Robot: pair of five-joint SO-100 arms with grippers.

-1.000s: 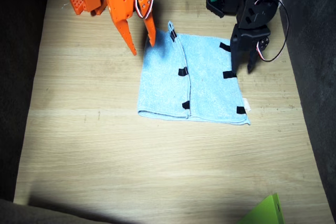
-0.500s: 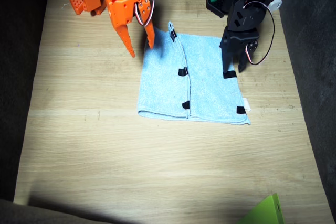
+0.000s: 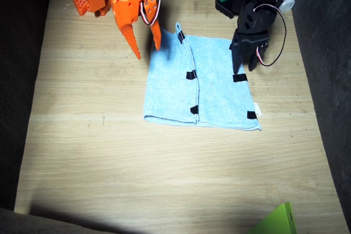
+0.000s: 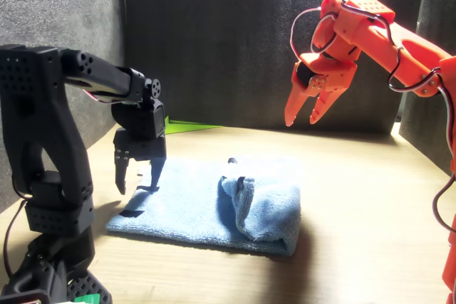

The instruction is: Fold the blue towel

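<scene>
I expect the taped edge's near corner (image 3: 231, 43) to flop back when I fold the towel over, because my left gripper hangs by the taped edge's middle piece (image 3: 240, 78).
The blue towel (image 3: 214, 89) (image 4: 192, 208) lies flat on the wooden table, with one side flap folded over to a middle line marked by black tape strips (image 3: 191, 75). More strips sit along its other edge (image 3: 239, 78), near a small white tag. My left gripper (image 3: 244, 68) (image 4: 136, 186), black, hangs open and empty just above that taped edge, fingertips pointing down. My right gripper (image 3: 148, 51) (image 4: 301, 122), orange, is raised well above the table, over the towel's folded far corner. It is open and holds nothing.
A lime-green flat piece (image 3: 277, 220) (image 4: 187, 126) lies at one table edge, far from both arms. Bare wood (image 3: 164, 173) stretches between it and the towel. Dark cloth walls surround the table on its sides.
My left gripper has lifted and drawn back toward its base, shifting slightly inward over the towel's taped edge. The right arm has hardly moved and the towel lies the same.
</scene>
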